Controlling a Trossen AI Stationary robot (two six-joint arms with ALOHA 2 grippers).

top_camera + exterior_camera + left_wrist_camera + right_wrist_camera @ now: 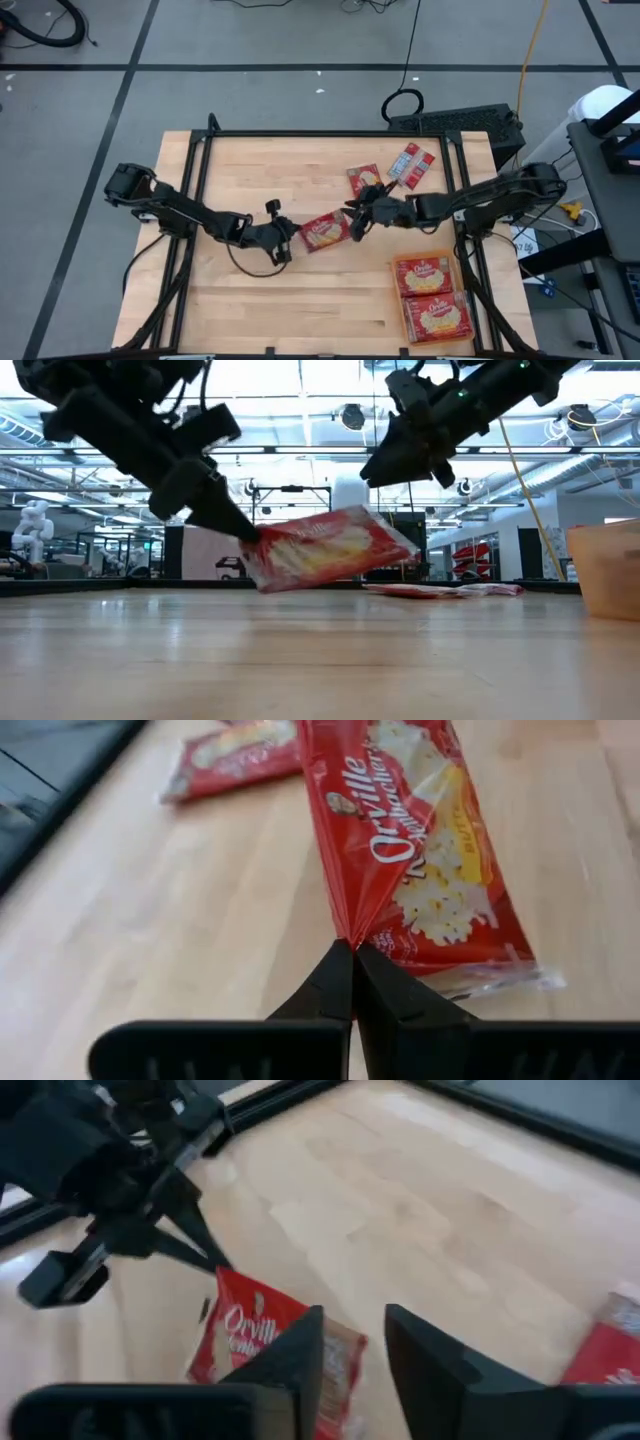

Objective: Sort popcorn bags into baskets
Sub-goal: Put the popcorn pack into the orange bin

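Observation:
The red popcorn bag is in my left gripper, far from the orange tray (433, 297), so next my right gripper grabs the bag's loose end (398, 542) and brings it there.
My left gripper (290, 240) (353, 948) is shut on a red popcorn bag (325, 232) (325, 550) with a yellow-cream picture, over the middle of the table. My right gripper (352, 225) (355, 1320) is open. It hovers just above the bag's right end (400, 540) without touching it, and its fingers point down and toward the table's left. Two more red bags (363, 178) (410, 165) lie flat on the table farther back. The orange tray (395, 300) (605, 565) near the right front corner has two bags lying flat in it. My left gripper pinches the bag at its left end (345, 925), where the film narrows to an edge, between its two fingertips. The fingers come from the table's left, slanting down. The bag is lifted clear of the table and tilted, its right end higher.
A black frame (330, 133) runs along the table's far edge and down both sides. Bare wood lies in front of the arms (300, 300) and at the far left (250, 170). The room beyond shows racks and other robots.

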